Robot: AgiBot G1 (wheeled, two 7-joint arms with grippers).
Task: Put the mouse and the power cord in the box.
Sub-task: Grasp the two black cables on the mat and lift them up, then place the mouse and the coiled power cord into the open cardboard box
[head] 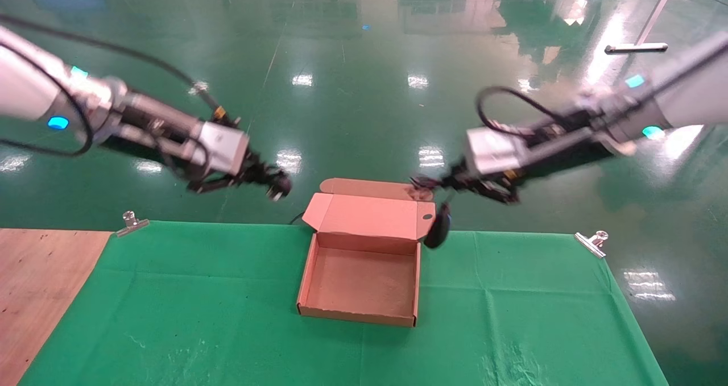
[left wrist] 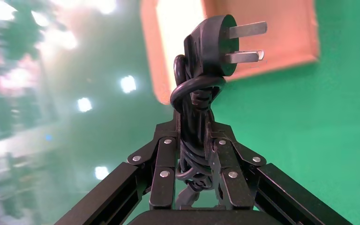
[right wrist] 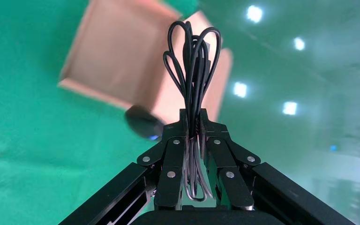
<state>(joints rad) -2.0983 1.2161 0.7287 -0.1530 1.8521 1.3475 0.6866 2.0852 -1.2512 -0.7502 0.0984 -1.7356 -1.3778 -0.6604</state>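
Note:
I should keep the mouse aside in my right gripper until my left gripper lays the power cord (head: 278, 184) inside, as the small box (head: 362, 277) sits between both loaded grippers.
The brown cardboard box (head: 310, 272) lies open on the green cloth, lid tilted back, nothing inside. My left gripper (head: 272, 182) hovers above and left of the lid, shut on the bundled power cord (left wrist: 194, 117); its plug (left wrist: 215, 44) sticks out past the fingertips. My right gripper (head: 438, 184) is above the box's far right corner, shut on the coiled thin cable (right wrist: 193, 70) of the mouse. The black mouse (head: 438, 230) dangles below it beside the lid's right edge and shows blurred in the right wrist view (right wrist: 143, 123).
The green cloth (head: 512, 306) is pinned by metal clips (head: 591, 243) at its far corners (head: 132, 222). Bare wooden tabletop (head: 40, 283) shows at the left. Beyond the table is shiny green floor.

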